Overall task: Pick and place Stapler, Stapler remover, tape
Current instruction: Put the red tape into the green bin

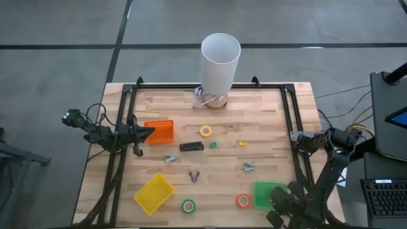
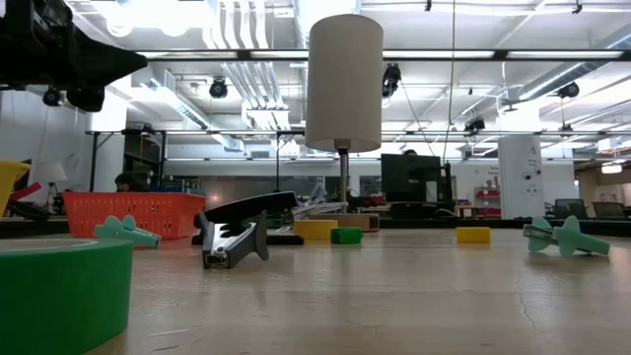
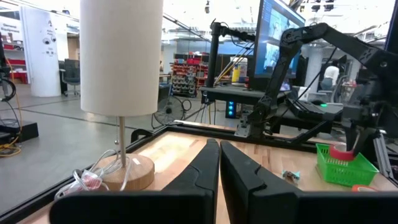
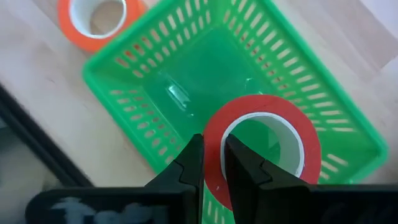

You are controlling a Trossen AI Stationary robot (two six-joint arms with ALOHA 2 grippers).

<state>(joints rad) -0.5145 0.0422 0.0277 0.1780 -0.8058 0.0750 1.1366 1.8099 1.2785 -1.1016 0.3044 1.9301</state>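
Observation:
My right gripper should keep lowering the red tape ring (image 4: pixel 309 144) until it is near the tray's bottom (image 4: pixel 193 96) and then let go, because the ring hangs inside the green tray's rim over clear space.
My right gripper (image 4: pixel 212 151) hangs over the green tray (image 4: pixel 186 81) at the table's near right, shut on a red tape ring (image 4: pixel 292 118). An orange-red tape ring (image 4: pixel 93 18) lies on the table beside that tray. The black stapler (image 1: pixel 191 146) lies flat at mid-table, with a yellow tape ring (image 1: pixel 206 131) just beyond it and a green tape ring (image 1: pixel 188 206) near the front edge. A grey and a mint-green stapler remover (image 1: pixel 194 175) (image 1: pixel 248 166) lie between them. My left gripper (image 3: pixel 219 163) waits shut at the left edge, by the orange tray (image 1: pixel 159 131). My right gripper pinches the red ring's wall (image 4: pixel 214 134) between its two fingers, one finger (image 4: pixel 245 168) inside the ring's hole and one outside. The fingers come from above, pointing steeply down. The ring is lifted clear, above the green tray's floor.
A white-shaded lamp (image 1: pixel 220 60) stands at the far edge, with its cord beside its base. A yellow tray (image 1: pixel 154 193) sits near the front left. A third remover (image 1: pixel 170 157) and two small coloured bits (image 1: pixel 213 144) (image 1: pixel 242 144) lie around the stapler.

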